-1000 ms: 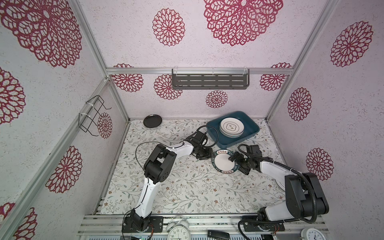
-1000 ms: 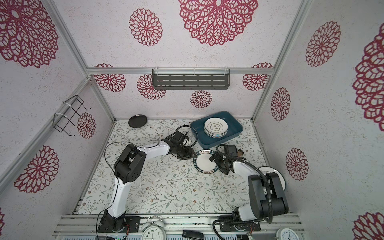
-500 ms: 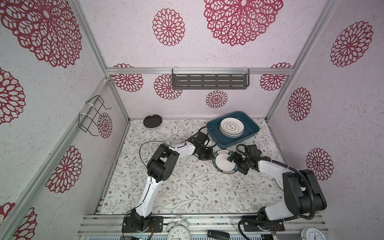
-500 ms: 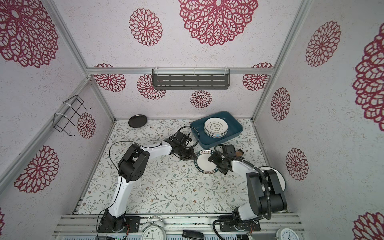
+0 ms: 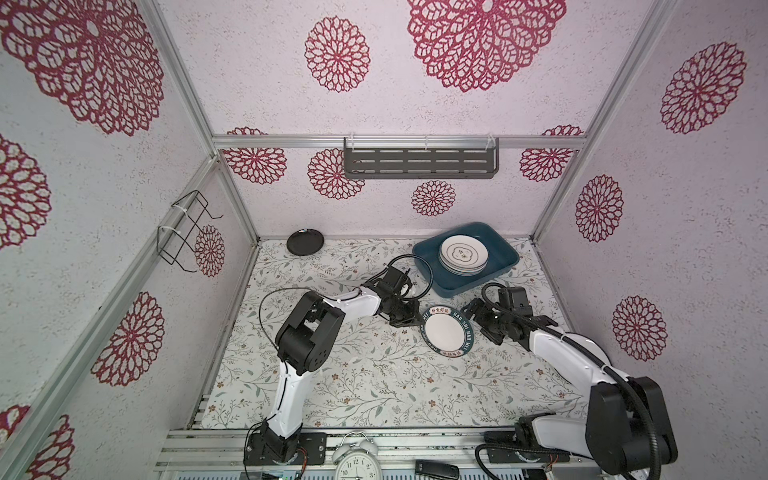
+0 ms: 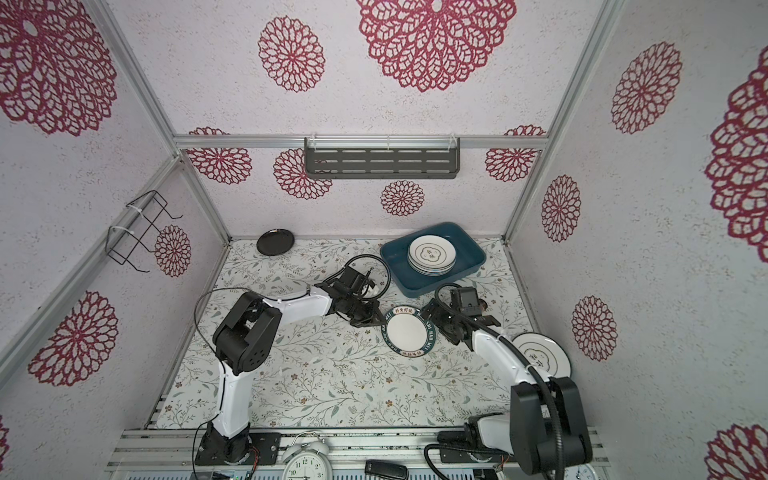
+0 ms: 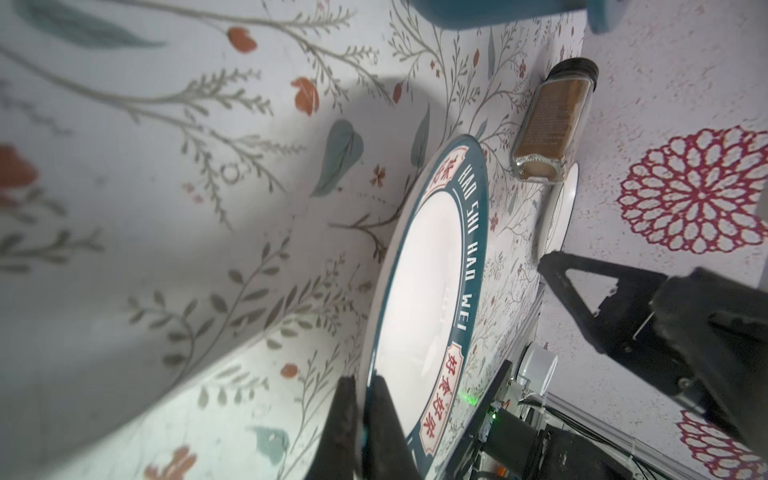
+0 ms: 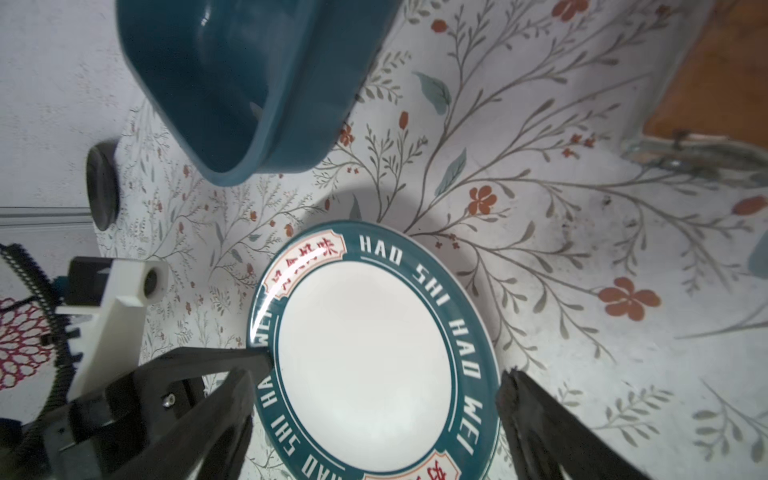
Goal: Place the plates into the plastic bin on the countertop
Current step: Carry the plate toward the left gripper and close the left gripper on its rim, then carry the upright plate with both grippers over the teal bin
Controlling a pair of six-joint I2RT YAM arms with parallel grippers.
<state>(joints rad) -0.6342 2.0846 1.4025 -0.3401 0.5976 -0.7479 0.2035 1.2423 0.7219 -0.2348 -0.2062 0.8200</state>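
I keep moving my right gripper in toward the free opposite rim of the lettered plate (image 6: 386,325) held by my left gripper until the right fingers straddle that rim (image 6: 432,334), then close them.
A white plate with a teal lettered rim (image 5: 446,332) (image 6: 407,332) lies mid-countertop (image 5: 353,374), in front of the teal plastic bin (image 5: 457,286) (image 6: 415,287). My left gripper (image 5: 417,322) (image 7: 365,382) is shut on that plate's left rim, one finger above and one below. The plate (image 7: 424,291) looks slightly tilted, with its gripped edge raised. My right gripper (image 5: 473,328) (image 8: 376,374) is open, its fingers standing to the right of the plate (image 8: 365,353). A stack of plates (image 5: 462,254) sits in the bin. A small black plate (image 5: 305,242) rests at the back left.
Another white plate (image 6: 540,357) lies under my right arm near the right wall. A spice jar (image 7: 548,124) lies on its side beyond the lettered plate. A grey shelf (image 5: 419,162) and a wire rack (image 5: 183,232) hang on the walls. Clocks (image 5: 357,461) stand at the front edge.
My left gripper has closed onto the rim of the lettered plate. The right gripper has stayed open, drawing back to the right, off the plate's rim.
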